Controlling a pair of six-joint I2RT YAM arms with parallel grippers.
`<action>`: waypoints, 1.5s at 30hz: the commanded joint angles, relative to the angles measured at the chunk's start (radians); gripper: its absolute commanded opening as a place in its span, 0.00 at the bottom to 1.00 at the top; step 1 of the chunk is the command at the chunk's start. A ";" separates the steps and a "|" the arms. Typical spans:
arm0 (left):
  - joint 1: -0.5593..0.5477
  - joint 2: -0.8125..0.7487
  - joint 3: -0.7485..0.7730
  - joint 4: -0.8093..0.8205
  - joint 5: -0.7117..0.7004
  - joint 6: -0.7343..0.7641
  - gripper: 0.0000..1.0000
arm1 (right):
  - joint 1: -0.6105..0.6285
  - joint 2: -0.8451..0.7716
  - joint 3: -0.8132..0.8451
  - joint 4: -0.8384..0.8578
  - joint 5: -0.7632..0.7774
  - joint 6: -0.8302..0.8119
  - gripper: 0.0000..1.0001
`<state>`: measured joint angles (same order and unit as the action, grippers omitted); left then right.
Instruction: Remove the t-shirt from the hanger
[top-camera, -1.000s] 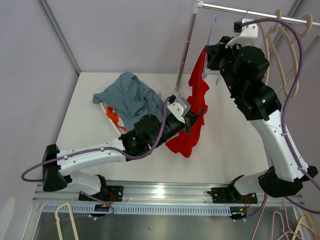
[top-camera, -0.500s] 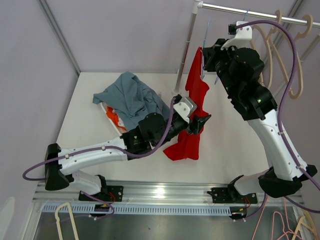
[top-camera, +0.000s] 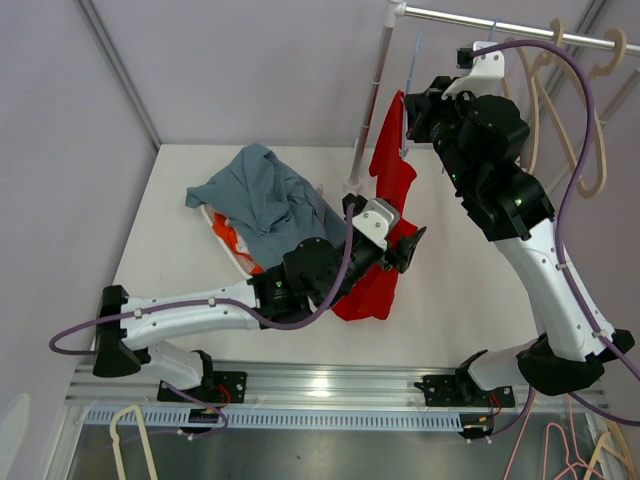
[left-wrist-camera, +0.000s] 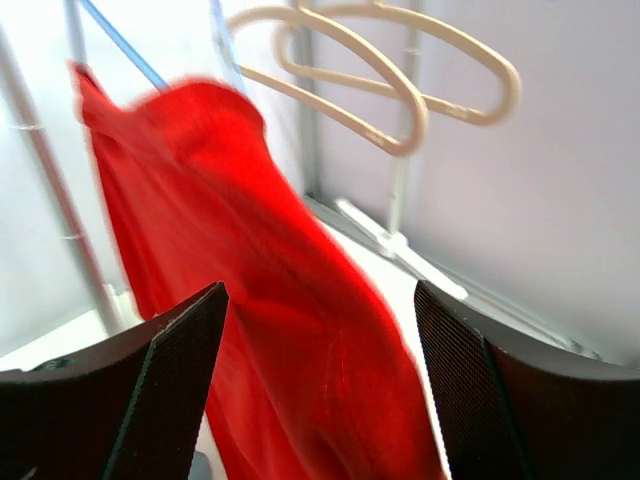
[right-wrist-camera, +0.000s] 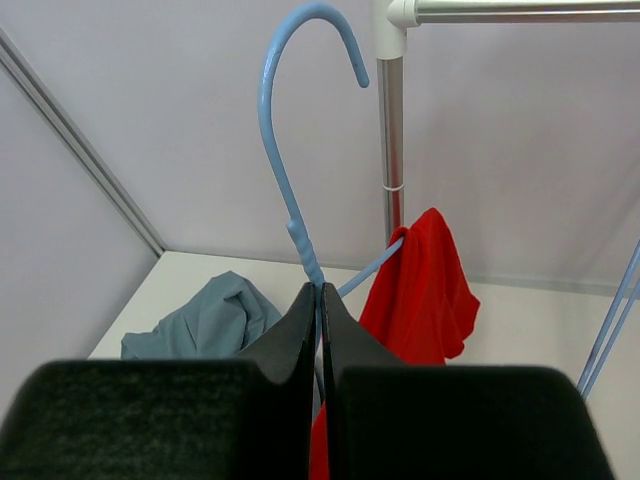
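The red t-shirt is draped over the hanger's arm (right-wrist-camera: 374, 268) and is loose in the robot's open left gripper, so next the left gripper pinches the t-shirt's lower half (top-camera: 372, 296) from the near side.
The red t-shirt (top-camera: 392, 172) hangs off one arm of a blue hanger (right-wrist-camera: 285, 180) and trails down to the table (top-camera: 450, 290). My right gripper (right-wrist-camera: 320, 290) is shut on the hanger's neck just under its hook, held up beside the rack. The hanger (top-camera: 413, 62) shows in the top view as a thin blue line above that gripper (top-camera: 412, 112). My left gripper (left-wrist-camera: 318, 295) is open, its pads wide apart with the t-shirt (left-wrist-camera: 280, 300) in front of them and loose between them. In the top view the left gripper (top-camera: 405, 250) sits at the shirt's lower half.
A grey-blue garment (top-camera: 265, 195) lies heaped at the table's left over an orange and white item (top-camera: 228, 235). The rack's pole (top-camera: 370, 100) and rail (top-camera: 500, 25) stand behind the shirt. Beige hangers (top-camera: 590, 110) hang at the far right.
My left gripper has opened and let go of the red t-shirt, whose lower part now hangs loose. The right gripper lowered the hanger slightly, then held still.
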<state>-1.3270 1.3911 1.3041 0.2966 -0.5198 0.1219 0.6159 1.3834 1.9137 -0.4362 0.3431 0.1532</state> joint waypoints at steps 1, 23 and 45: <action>-0.026 0.032 0.078 0.105 -0.201 0.111 0.80 | 0.013 -0.030 0.025 0.070 0.013 -0.011 0.00; -0.103 0.190 0.095 0.625 -0.419 0.620 0.01 | 0.031 -0.035 0.021 0.053 0.017 -0.004 0.00; -0.149 0.460 0.273 1.314 -0.376 1.352 0.01 | 0.024 -0.049 0.018 0.001 0.059 0.019 0.04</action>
<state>-1.4555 1.8343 1.5127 1.3067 -0.9737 1.3239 0.6518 1.3685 1.9152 -0.4618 0.4282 0.1642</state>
